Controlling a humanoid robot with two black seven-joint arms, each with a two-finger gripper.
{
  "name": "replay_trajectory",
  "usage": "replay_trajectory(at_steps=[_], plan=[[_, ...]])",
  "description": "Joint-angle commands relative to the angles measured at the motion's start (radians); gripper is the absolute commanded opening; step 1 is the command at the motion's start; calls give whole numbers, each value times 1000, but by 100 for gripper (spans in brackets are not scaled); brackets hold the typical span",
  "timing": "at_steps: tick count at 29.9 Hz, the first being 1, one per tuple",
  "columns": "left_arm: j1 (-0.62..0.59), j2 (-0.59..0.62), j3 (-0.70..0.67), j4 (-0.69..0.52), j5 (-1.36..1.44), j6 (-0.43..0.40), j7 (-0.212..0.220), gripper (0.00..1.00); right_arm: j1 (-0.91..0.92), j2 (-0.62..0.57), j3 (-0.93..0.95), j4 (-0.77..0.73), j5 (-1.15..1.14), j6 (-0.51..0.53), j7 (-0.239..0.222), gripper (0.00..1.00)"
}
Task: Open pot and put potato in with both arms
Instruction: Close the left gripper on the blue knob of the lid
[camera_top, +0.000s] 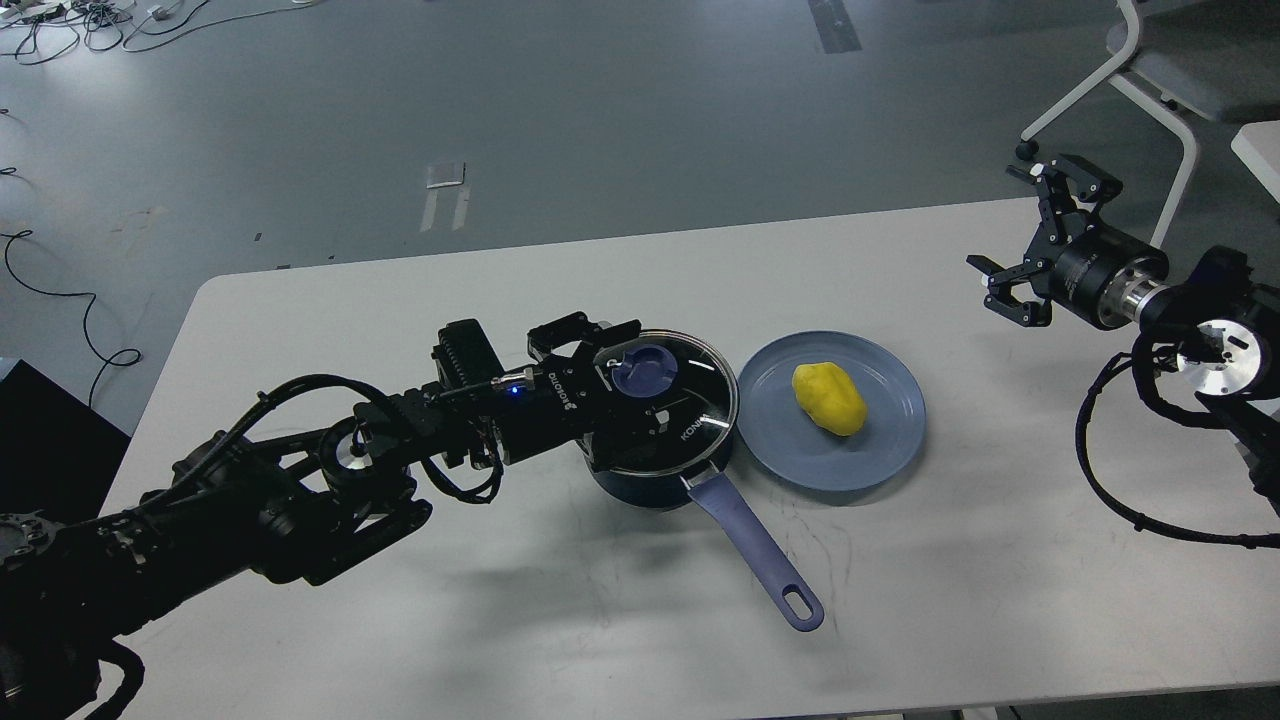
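Observation:
My gripper will find the pot (649, 490) empty when it lifts the glass lid off, because only plain black shows through the glass lid (701, 386).
A dark blue pot (655, 480) with a lilac handle (760, 550) stands mid-table. Its glass lid (690, 410) is on, with a blue knob (645, 368) on top. My left gripper (640, 375) is open and low over the lid, one finger (590, 335) behind the knob and one in front of it. I cannot tell whether they touch the knob. A yellow potato (828, 398) lies on a blue plate (880, 440) right of the pot. My right gripper (1022, 235) is open and empty, in the air over the table's far right.
The white table (400, 600) has its far edge just behind the right gripper. A white chair (1160, 70) stands on the floor beyond the back right corner. Black cables (1120, 500) hang from my right arm onto the table.

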Motion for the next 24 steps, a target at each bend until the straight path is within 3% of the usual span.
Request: replay_trajectory(at_steps=[1,11,12,14,24], plan=[[3,0,5,0,0,0,0,98,-1,0,0,0,0,-1,0,100],[0,-3,5,0,-46,0,0,95,-6,0,-1,-12,0,-1,0,100],[-1,-3,5,0,-55,0,0,93,-6,0,-1,-14,0,-1,0,100],[-1,-5,5,0,-78,0,0,74,-6,0,-6,-15,0,-1,2,100],[3,-6,6,0,-78,0,0,76,-6,0,-6,-15,0,-1,2,100]])
